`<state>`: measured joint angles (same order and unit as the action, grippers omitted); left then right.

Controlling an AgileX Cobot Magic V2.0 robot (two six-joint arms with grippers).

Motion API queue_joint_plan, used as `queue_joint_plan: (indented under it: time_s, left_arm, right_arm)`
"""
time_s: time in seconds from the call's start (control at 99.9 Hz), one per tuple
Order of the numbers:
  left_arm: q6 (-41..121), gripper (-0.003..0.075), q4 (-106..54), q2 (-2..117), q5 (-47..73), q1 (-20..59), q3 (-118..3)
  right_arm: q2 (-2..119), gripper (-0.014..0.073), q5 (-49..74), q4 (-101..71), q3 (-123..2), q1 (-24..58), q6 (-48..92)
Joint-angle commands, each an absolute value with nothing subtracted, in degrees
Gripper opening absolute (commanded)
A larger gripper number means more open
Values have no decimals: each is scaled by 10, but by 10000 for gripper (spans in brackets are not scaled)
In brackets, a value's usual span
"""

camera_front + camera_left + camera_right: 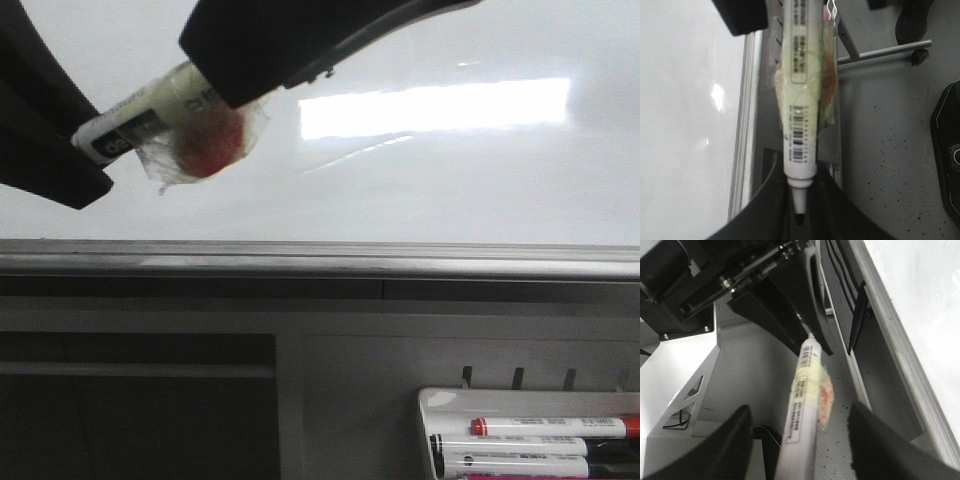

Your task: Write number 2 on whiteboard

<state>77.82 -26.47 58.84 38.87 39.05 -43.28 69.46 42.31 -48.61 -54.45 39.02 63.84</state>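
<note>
Next, I close my right gripper on the marker body's far end (pixel 192 86) and back my left gripper, which holds the marker's nib end (pixel 92 145), away before writing.
The whiteboard (pixel 450 180) fills the upper front view, with a grey rail (pixel 320 258) along its near edge. No black line shows on it, so the number 2 is not in view. A white marker (pixel 150 105) with clear tape and a red blob on its barrel hangs in front of the board. My left gripper (pixel 799 200) is shut on the marker (pixel 801 100) at its nib end. My right gripper (pixel 800 410) is open, its fingers wide apart on either side of the marker (pixel 802 405) without touching it.
A small white tray (pixel 430 400) at the lower right holds several markers (pixel 550 427). Below the rail is a grey frame. The wrist views show speckled floor (pixel 880 150) and the board's stand legs beside the board edge (pixel 890 340).
</note>
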Motion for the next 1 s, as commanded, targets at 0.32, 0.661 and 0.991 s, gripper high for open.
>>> queue_joint_plan:
  time_s: [0.32, 0.661, 0.991]
  left_arm:
    - [779, -20, -320, 577, 359, 395, -451]
    - [778, 233, -385, 571, 351, 395, -451]
    - [742, 567, -400, 463, 276, 387, -451]
  right_arm:
    - [684, -9, 421, -534, -565, 390, 645]
    - [684, -78, 427, -535, -565, 390, 645]
    - [684, -78, 428, -530, -563, 390, 645]
